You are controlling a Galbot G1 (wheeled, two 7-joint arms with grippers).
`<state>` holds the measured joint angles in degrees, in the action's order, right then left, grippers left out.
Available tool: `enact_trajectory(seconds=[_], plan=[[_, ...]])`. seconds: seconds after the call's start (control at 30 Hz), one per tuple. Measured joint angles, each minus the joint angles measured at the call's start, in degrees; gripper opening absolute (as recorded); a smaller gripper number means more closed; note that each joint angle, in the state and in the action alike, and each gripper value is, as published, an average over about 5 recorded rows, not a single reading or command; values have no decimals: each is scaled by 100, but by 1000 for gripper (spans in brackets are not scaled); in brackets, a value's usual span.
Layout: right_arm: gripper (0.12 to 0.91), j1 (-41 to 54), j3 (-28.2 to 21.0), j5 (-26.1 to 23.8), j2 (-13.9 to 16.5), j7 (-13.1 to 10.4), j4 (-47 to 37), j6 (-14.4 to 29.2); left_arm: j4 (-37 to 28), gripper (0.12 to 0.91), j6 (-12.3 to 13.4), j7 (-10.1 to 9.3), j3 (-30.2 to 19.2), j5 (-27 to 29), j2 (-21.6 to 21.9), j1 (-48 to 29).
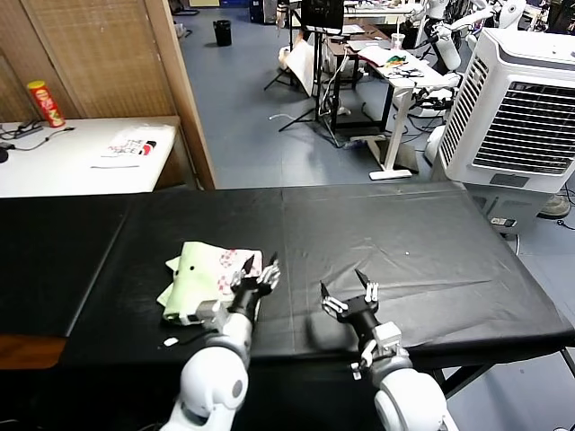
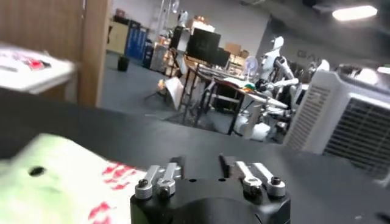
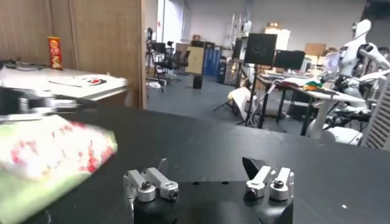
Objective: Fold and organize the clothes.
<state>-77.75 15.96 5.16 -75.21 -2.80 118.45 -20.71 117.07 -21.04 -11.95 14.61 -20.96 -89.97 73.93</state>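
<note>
The folded shirt lies off-centre, my left gripper at the shirt's red-speckled edge (image 1: 257,257), so my right gripper should take that edge and draw the shirt to the table's middle (image 1: 316,266).
The clothes are one pale green shirt (image 1: 199,278), lying folded in a small bundle on the black table (image 1: 404,242), left of centre, with a red-speckled patch facing up on its right part. My left gripper (image 1: 257,273) hovers at the bundle's right edge, open, with nothing between its fingers. The left wrist view shows the shirt (image 2: 58,182) beside the open left gripper (image 2: 201,163). My right gripper (image 1: 344,285) stands open over bare table a short way right of the shirt. From the right wrist, the shirt (image 3: 46,158) lies off to one side of the right gripper (image 3: 207,165).
A white side table (image 1: 63,166) at the back left carries a red can (image 1: 45,102) and a printed white packet (image 1: 130,146). A wooden partition (image 1: 180,90) rises behind the black table. A white air cooler (image 1: 521,108) stands at the right.
</note>
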Motion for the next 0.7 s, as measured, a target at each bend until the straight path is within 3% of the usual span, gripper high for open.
enact_trajectory(seconds=[0.07, 0.17, 0.3, 0.5, 0.7], plan=[[798, 64, -44, 156, 16, 0, -45, -109, 14, 744, 68, 97, -9, 34, -109, 12], [798, 217, -158, 538, 29, 42, -141, -367, 55, 791, 207, 204, 47, 181, -115, 48], [798, 544, -436, 1226, -28, 52, -343, -726, 150, 797, 394, 259, 246, 290, 102, 94], [798, 1140, -1018, 2229, -262, -300, -861, -1122, 365, 798, 703, 266, 670, 319, 650, 229], [784, 1664, -1428, 2654, -632, -505, -1526, -1258, 589, 798, 800, 250, 1138, 219, 1055, 457]])
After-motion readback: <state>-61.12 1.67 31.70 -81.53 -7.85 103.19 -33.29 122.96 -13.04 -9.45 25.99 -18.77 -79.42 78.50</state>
